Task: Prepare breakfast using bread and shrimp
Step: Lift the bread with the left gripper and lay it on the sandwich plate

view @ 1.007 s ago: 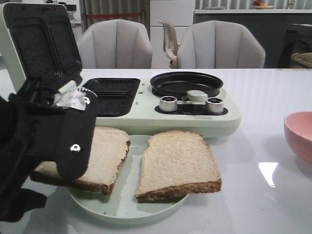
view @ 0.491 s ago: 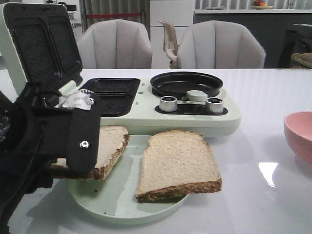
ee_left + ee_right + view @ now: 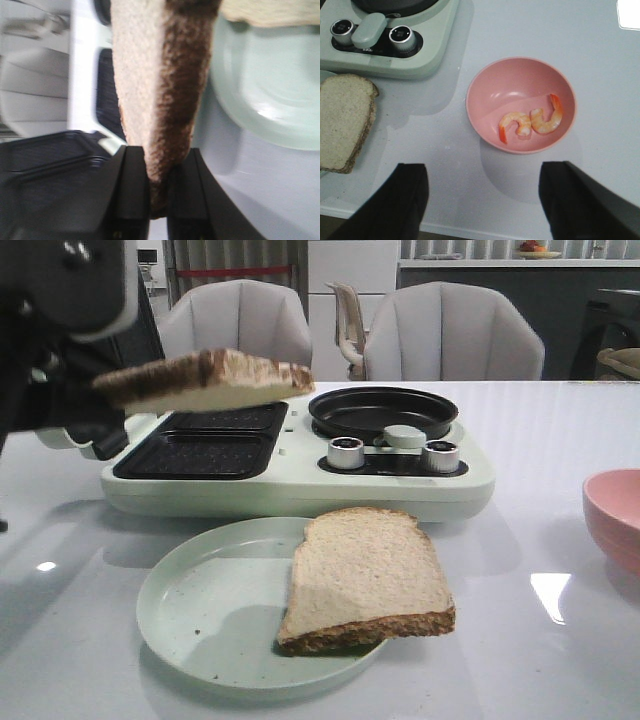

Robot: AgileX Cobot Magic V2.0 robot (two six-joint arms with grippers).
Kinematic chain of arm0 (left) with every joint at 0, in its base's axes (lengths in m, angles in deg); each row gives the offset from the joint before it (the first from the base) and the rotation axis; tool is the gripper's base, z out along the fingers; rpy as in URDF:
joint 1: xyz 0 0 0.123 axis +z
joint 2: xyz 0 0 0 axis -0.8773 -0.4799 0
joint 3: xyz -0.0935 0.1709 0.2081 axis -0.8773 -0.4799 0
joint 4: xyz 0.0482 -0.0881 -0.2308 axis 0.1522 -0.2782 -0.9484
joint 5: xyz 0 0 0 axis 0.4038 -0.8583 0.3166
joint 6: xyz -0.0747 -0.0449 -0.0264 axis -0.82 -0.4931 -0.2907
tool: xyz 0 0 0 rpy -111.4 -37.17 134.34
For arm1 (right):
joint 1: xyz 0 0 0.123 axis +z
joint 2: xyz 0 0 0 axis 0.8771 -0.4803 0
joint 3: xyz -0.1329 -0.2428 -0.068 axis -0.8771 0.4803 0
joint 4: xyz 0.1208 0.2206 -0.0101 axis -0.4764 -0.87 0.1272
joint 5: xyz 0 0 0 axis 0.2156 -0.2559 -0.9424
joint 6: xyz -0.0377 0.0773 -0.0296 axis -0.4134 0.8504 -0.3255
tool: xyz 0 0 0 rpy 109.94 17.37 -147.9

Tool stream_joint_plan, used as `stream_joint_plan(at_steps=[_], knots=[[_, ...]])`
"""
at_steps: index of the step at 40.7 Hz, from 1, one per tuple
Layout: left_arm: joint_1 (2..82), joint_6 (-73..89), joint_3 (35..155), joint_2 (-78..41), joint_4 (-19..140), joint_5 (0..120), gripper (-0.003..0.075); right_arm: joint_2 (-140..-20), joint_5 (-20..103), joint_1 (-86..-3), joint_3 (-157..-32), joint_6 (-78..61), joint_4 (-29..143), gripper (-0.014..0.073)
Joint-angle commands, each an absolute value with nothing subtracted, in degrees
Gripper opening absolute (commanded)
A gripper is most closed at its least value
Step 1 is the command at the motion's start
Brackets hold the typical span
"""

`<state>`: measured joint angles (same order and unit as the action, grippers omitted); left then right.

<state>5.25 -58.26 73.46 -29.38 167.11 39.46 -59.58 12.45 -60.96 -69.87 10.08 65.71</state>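
Note:
The bread slice (image 3: 228,379) is tilted with its near edge up, and the rear grill plate (image 3: 230,418) is empty. My left gripper keeps moving over that plate and will let go there, so that the raised edge drops onto it.
My left gripper (image 3: 159,192) is shut on the crust edge of one bread slice (image 3: 205,380) and holds it tilted, with its near edge up, in the air in front of the breakfast maker, not yet over its black grill plates. The same slice fills the left wrist view (image 3: 160,75). The second bread slice (image 3: 365,575) lies on the right half of the pale green plate (image 3: 200,610). Two shrimp (image 3: 530,122) lie in the pink bowl (image 3: 492,100). My right gripper (image 3: 485,200) is open and empty, above the table just short of the bowl.
The pale green breakfast maker (image 3: 300,485) stands behind the plate, with a black round pan (image 3: 382,410), two metal knobs and a pale green knob (image 3: 404,435). The pink bowl (image 3: 615,515) sits at the table's right edge. Grey chairs stand beyond the table.
My left gripper has lifted the left bread slice up off the plate. The plate's left half is now bare. The other slice has not moved.

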Motion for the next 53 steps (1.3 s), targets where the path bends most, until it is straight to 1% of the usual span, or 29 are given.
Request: stream_joint_plan(at_steps=[1,8,16,22,32,37,43,46,48,51,53], knots=[[6.7,-58.6,77.3,-28.1,173.9,37.2,0.0100,-59.8,16.1,-61.2,-71.3,9.9,65.5,0.0570],[13.4,-58.6,83.7,-33.9,177.1,40.4,0.0100,-59.8,16.1,-61.2,-71.3,9.9,65.5,0.0570],[20.8,-58.6,92.5,-45.6,177.1,44.5,0.0100,-59.8,16.1,-61.2,-71.3,9.9,65.5,0.0570],[25.7,-58.6,100.9,-55.3,177.1,45.2,0.0100,-59.8,16.1,-61.2,-71.3,9.9,65.5,0.0570],[30.1,-58.6,112.9,-67.0,177.1,45.1,0.0100,-59.8,16.1,-61.2,-71.3,9.9,65.5,0.0570],[31.3,-58.6,117.2,-70.8,177.2,43.4,0.0101,-59.8,16.1,-61.2,-71.3,9.9,65.5,0.0570],[32.1,-58.6,119.8,-73.2,177.6,44.3,0.0104,-59.8,16.1,-61.2,-71.3,9.9,65.5,0.0570],[32.1,-58.6,120.1,-73.8,177.6,44.3,0.0130,-59.8,16.1,-61.2,-71.3,9.9,65.5,0.0570],[32.1,-58.6,120.3,-74.0,177.6,44.1,0.0169,-59.8,16.1,-61.2,-71.3,9.9,65.5,0.0570],[32.1,-58.6,120.3,-74.2,177.6,44.1,0.0246,-59.8,16.1,-61.2,-71.3,9.9,65.5,0.0570],[32.1,-58.6,120.3,-74.2,177.6,43.9,0.0311,-59.8,16.1,-61.2,-71.3,9.9,65.5,0.0570]])
